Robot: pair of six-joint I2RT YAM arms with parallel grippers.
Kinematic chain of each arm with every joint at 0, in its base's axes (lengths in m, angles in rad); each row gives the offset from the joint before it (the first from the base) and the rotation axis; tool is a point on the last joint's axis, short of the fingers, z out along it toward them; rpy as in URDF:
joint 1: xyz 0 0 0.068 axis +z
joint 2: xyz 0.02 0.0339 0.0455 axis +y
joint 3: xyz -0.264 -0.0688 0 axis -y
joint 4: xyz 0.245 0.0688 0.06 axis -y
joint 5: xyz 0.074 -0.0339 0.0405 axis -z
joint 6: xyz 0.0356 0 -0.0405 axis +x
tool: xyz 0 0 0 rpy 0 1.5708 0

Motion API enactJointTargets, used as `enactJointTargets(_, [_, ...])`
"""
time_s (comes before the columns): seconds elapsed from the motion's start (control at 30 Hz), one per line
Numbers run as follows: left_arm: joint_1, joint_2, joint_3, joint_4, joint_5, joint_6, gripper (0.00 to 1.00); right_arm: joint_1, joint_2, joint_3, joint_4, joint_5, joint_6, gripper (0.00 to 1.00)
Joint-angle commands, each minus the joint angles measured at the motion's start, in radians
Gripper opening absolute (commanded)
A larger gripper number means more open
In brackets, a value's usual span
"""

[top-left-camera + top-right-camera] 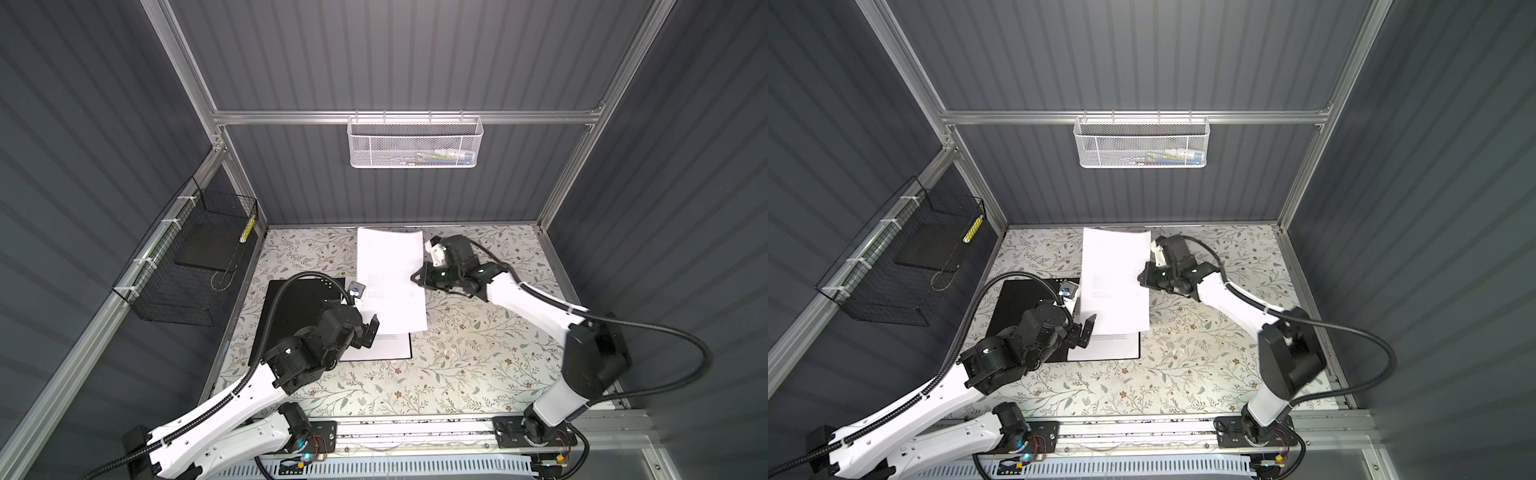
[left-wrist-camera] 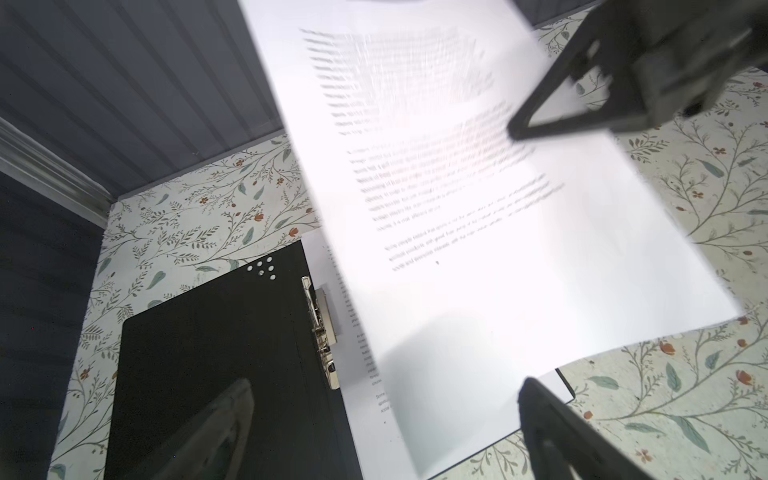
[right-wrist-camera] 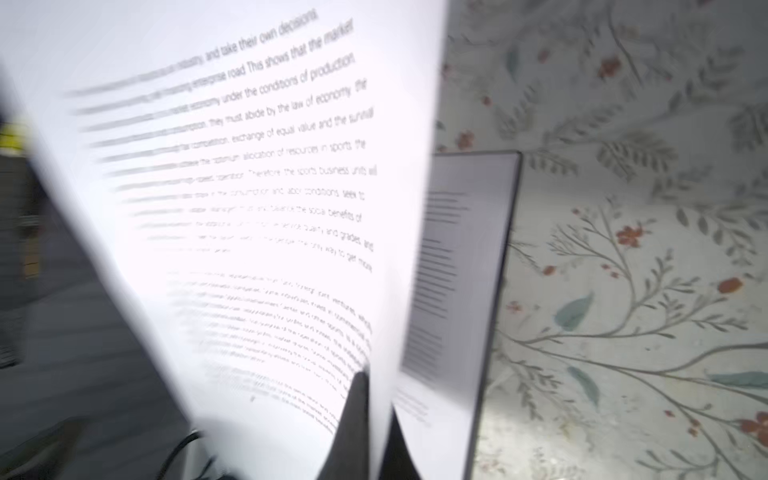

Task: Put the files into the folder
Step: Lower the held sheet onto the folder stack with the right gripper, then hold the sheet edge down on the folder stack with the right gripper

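The raised sheet (image 1: pixel 389 252) sticks out past the folder's back edge. My right gripper should pull it toward the front and put it down on top of the flat sheet (image 1: pixel 389 347).
The folder (image 1: pixel 299 307) lies open on the table, black inside, with a metal clip (image 2: pixel 322 328) along its spine. One printed sheet (image 1: pixel 388 347) lies flat in its right half. My right gripper (image 1: pixel 415 277) is shut on the right edge of another sheet (image 1: pixel 390 278). This sheet hangs tilted above the folder's right half and reaches toward the back wall. In the right wrist view the two fingers pinch this sheet (image 3: pixel 249 187) at its edge. My left gripper (image 1: pixel 368 332) stands open over the folder, near the raised sheet's lower left corner and holding nothing.
A black wire mesh basket (image 1: pixel 187 266) holding a dark slab hangs on the left wall. A white mesh basket (image 1: pixel 415 141) hangs on the back wall. The floral table top (image 1: pixel 457 365) stretches to the front and right of the folder.
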Motion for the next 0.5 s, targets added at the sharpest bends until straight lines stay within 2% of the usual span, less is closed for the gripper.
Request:
enactJointTargets(0.0, [0.029, 0.045, 0.024, -0.027, 0.134, 0.011, 1.0, 0.035, 0.066, -0.076, 0.054, 0.04, -0.006, 0.0])
enactJointTargets(0.23, [0.075, 0.126, 0.049, -0.057, 0.171, 0.005, 1.0, 0.069, 0.133, -0.051, 0.076, 0.048, 0.038, 0.0])
enactJointTargets(0.47, [0.095, 0.125, 0.043, -0.051, 0.189, 0.004, 1.0, 0.08, 0.154, -0.021, 0.073, 0.044, 0.062, 0.0])
